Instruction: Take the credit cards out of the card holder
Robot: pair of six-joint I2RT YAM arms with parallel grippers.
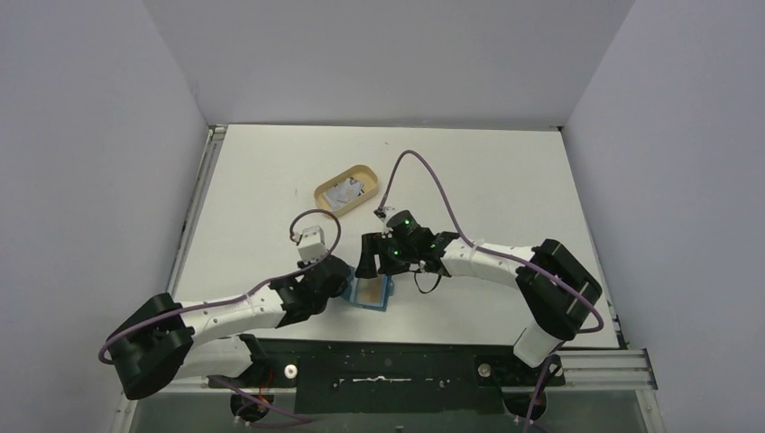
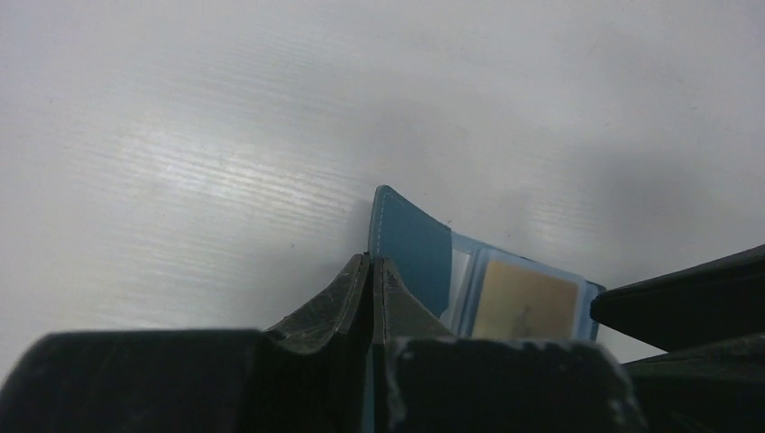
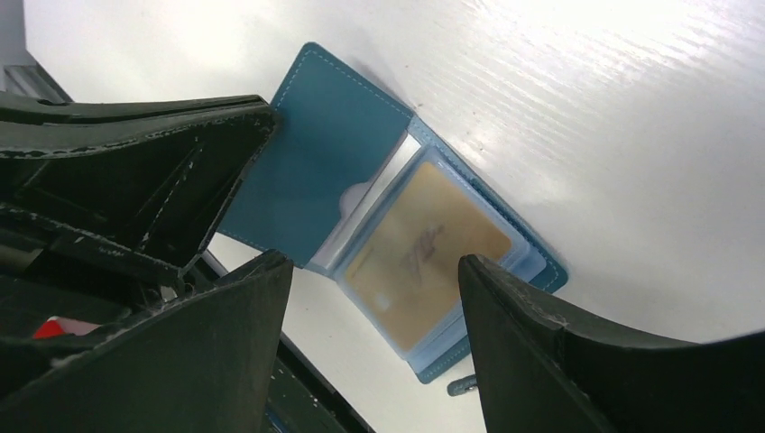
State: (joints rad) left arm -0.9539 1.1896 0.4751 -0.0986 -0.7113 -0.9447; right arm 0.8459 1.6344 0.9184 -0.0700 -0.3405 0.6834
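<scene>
The card holder [image 1: 370, 291] sits at a slant under my right gripper. My right gripper should move back while my left gripper turns the holder straight by its teal flap [image 3: 329, 153].
The teal card holder [image 1: 374, 295] lies open near the table's front edge. My left gripper [image 1: 345, 287] is shut on its teal cover flap [image 2: 410, 245] and holds that flap up; in the left wrist view the jaws [image 2: 372, 263] are pressed together on the flap's edge. A yellowish credit card [image 3: 424, 253] sits in the light blue clear pocket, also seen in the left wrist view [image 2: 523, 302]. My right gripper [image 3: 374, 263] is open just above the card holder [image 3: 316, 171], its fingers astride the pocket's near end and empty. Whitish-grey cards [image 1: 344, 191] lie in the tray.
An oval tan tray [image 1: 317, 193] stands behind the card holder, mid-table. The holder's snap tab [image 3: 465, 386] lies on the table by the right finger. The black front rail [image 1: 406, 361] runs just in front of the holder. Grey walls close in the sides and back.
</scene>
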